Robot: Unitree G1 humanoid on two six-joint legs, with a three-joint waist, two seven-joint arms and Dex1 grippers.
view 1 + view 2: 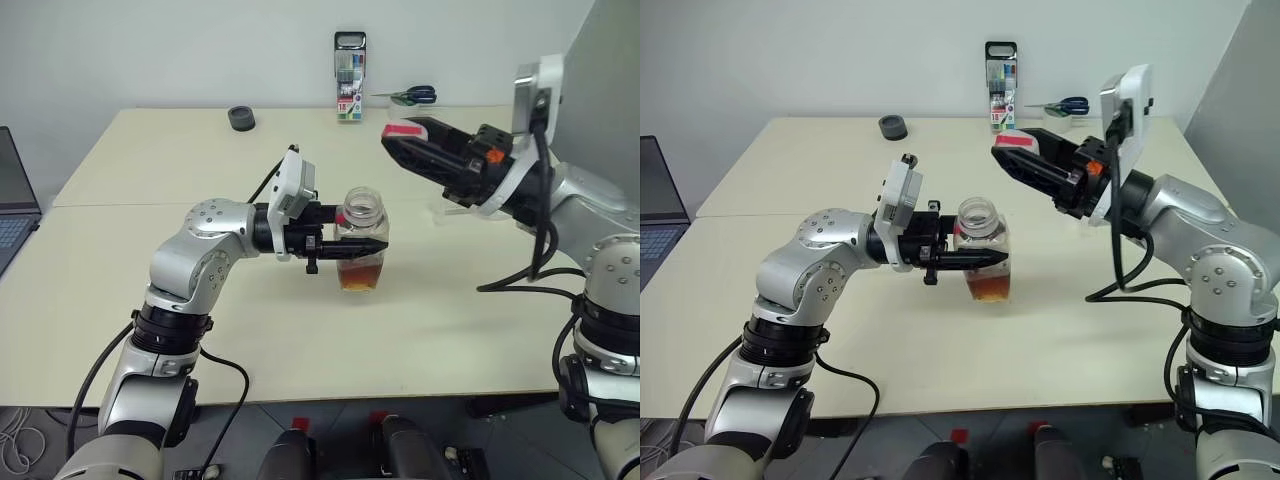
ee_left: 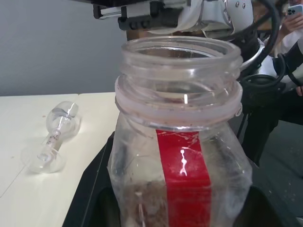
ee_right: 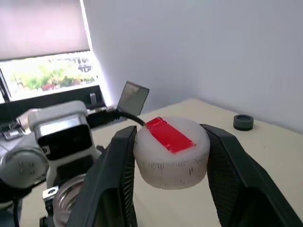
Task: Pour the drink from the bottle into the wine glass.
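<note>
The cap (image 1: 1018,142) is upright and clear of the bottle's opening, so I should keep moving my right gripper down to the empty tabletop (image 1: 440,265) near the wine glass and let go there.
My left gripper (image 1: 378,243) is shut on the bottle (image 1: 362,238), a small clear plastic one with a red label strip (image 2: 183,175). It is held upright above the table with its mouth (image 2: 182,52) uncapped. The amber drink (image 1: 358,276) fills its lowest part. Up and to the right of the bottle, my right gripper (image 1: 392,140) is shut on the bottle's whitish cap (image 3: 171,150), which bears a red strip. The wine glass (image 2: 56,135) lies on its side on the table beyond the bottle, below my right arm, its clear foot toward the camera.
A tall marker pack (image 1: 350,90) and scissors (image 1: 410,96) are at the table's far edge, with a black roll (image 1: 241,118) at the far left. A laptop (image 1: 12,205) sits off the left side. A person's hand holds a phone (image 2: 294,12) beyond my right arm.
</note>
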